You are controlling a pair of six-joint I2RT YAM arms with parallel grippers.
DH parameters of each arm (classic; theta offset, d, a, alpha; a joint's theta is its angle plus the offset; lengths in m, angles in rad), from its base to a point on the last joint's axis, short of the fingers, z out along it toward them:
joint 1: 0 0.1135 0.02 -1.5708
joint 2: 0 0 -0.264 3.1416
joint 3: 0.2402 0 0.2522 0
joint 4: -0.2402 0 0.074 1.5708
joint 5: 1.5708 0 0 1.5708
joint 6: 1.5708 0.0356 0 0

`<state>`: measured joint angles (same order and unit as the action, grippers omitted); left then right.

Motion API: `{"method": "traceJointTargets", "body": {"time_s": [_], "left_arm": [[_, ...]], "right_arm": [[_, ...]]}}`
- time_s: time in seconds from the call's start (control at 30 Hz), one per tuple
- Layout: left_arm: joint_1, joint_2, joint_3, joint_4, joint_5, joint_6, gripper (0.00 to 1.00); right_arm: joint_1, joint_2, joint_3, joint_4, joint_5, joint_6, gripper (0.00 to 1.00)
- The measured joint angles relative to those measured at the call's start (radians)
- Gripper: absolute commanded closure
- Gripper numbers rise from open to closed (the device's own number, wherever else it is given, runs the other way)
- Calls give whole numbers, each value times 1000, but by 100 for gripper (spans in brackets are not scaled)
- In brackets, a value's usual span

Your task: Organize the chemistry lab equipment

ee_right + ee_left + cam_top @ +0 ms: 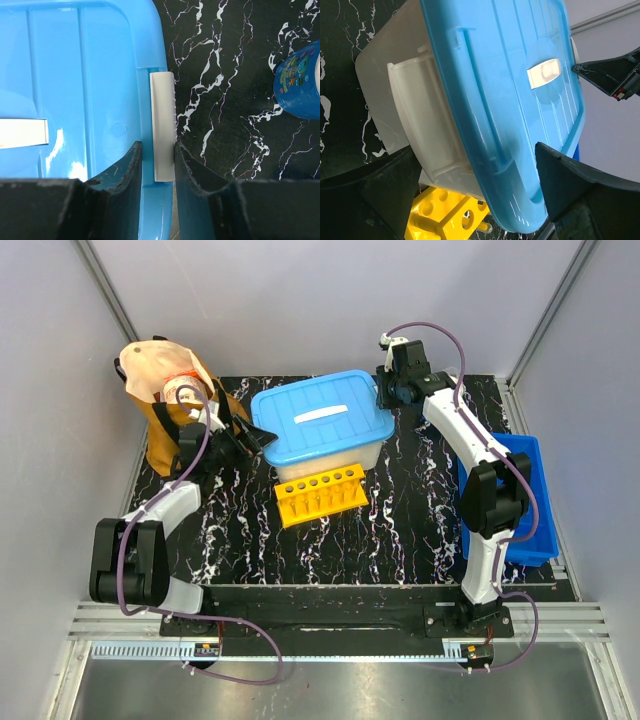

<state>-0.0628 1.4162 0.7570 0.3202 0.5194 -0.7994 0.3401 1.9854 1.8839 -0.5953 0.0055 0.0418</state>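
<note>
I see the white latch hanging open [427, 115] below the blue lid's edge [477, 100]. Next, my left gripper swings it up and then squeezes it onto the lid from above.
A clear storage box with a blue lid [320, 425] stands mid-table. My right gripper [158, 150] is shut on the white latch [163, 125] at the lid's right end [385, 390]. My left gripper [475, 170] is open wide at the box's left end [255, 440]. Its fingers [380, 185] straddle the lid's edge [520, 165] and the white latch [427, 125] there. A yellow tube rack [320, 492] lies just in front of the box, its holes empty. Other chemistry lab equipment is out of view.
A brown cloth bag [165, 390] sits at the back left, beside the left arm. A blue bin [525, 505] stands at the table's right edge behind the right arm. A blue printed round container [300, 80] lies right of the box.
</note>
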Motion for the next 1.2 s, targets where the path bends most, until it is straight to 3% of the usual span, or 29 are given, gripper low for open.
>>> {"method": "traceJointTargets", "body": {"time_s": [0.3, 0.57, 0.7, 1.2], "left_arm": [[-2, 11, -21, 48, -9, -6, 8], [-2, 16, -23, 61, -18, -4, 18], [-17, 21, 32, -35, -55, 63, 21], [-179, 26, 316, -470, -435, 401, 46]], "right_arm": [[0, -3, -7, 7, 0, 0, 93], [-1, -6, -13, 13, -6, 0, 93], [-1, -6, -15, 16, -7, 0, 94], [-2, -24, -52, 50, -8, 0, 93]]}}
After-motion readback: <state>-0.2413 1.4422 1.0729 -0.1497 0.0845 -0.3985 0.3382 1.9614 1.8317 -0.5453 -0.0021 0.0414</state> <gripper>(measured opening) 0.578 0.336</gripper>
